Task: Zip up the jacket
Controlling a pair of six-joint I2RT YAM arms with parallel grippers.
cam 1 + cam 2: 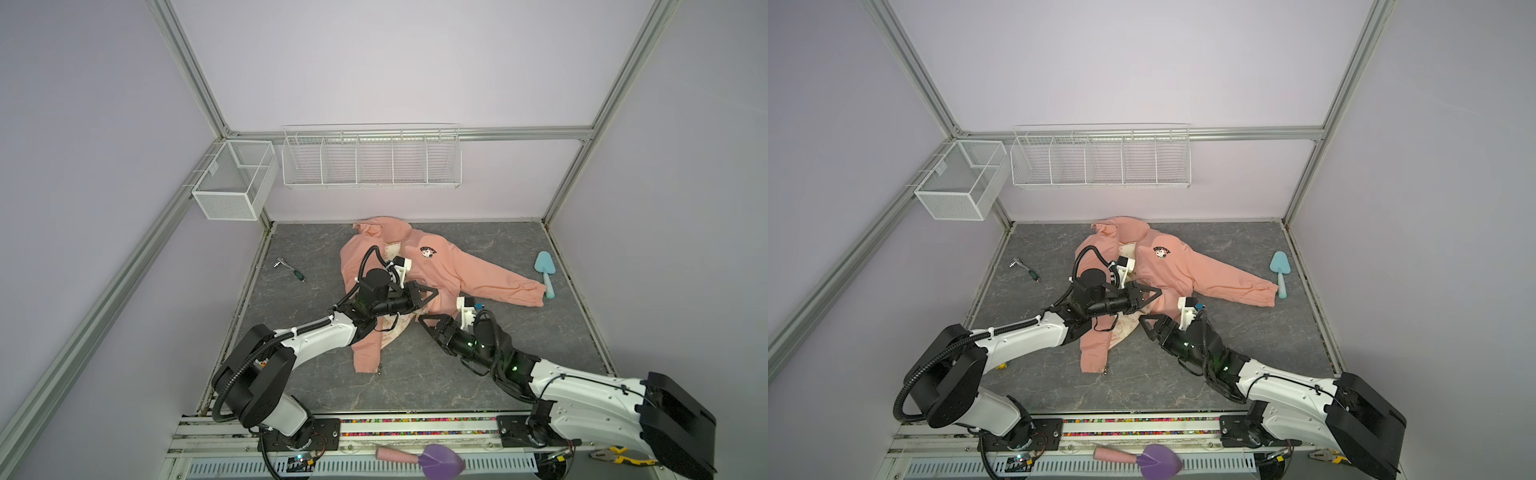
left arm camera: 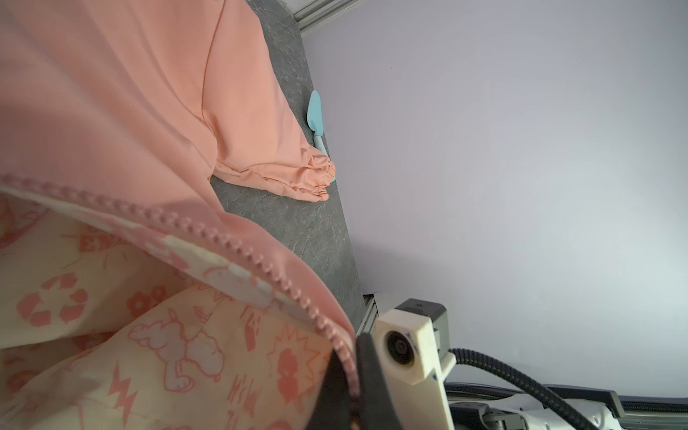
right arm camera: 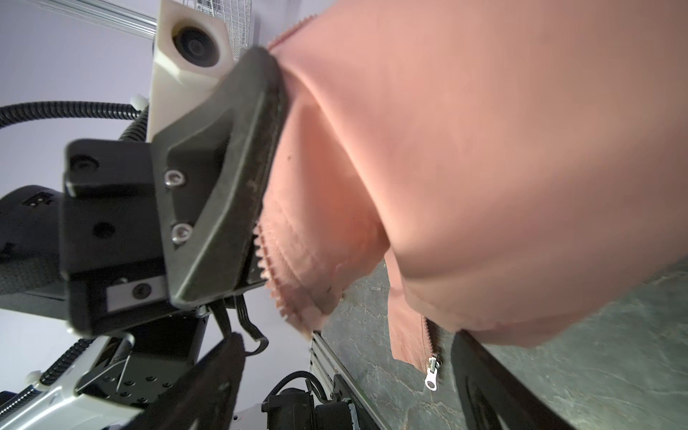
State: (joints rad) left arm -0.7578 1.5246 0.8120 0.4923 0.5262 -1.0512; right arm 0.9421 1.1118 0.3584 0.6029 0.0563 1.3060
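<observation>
The front panel's bottom corner (image 3: 309, 306) is curling below my left gripper. My right gripper should grab the hanging hem (image 3: 494, 328) and pull the panel straight before joining the zipper.
The salmon-pink jacket (image 1: 449, 270) (image 1: 1183, 270) lies open on the grey table (image 1: 519, 353), showing its cream patterned lining (image 2: 111, 316). My left gripper (image 1: 432, 293) (image 1: 1156, 293) (image 2: 353, 357) is shut on the jacket's toothed zipper edge (image 2: 231, 242) and holds that front panel lifted. In the right wrist view one of its fingers (image 3: 223, 167) presses against pink fabric (image 3: 484, 149). My right gripper (image 1: 424, 322) (image 1: 1144, 322) (image 3: 350, 357) stands open just below the lifted hem, with nothing between its fingers. The silver zipper slider (image 1: 379, 368) (image 3: 432, 374) hangs at the other panel's bottom corner.
A small ratchet tool (image 1: 291, 269) lies at the left of the table and a blue trowel (image 1: 545, 274) at the right, beside the sleeve cuff. Wire baskets (image 1: 370, 158) hang on the back wall. A purple scoop (image 1: 440, 459) and pliers (image 1: 611, 455) lie at the front rail.
</observation>
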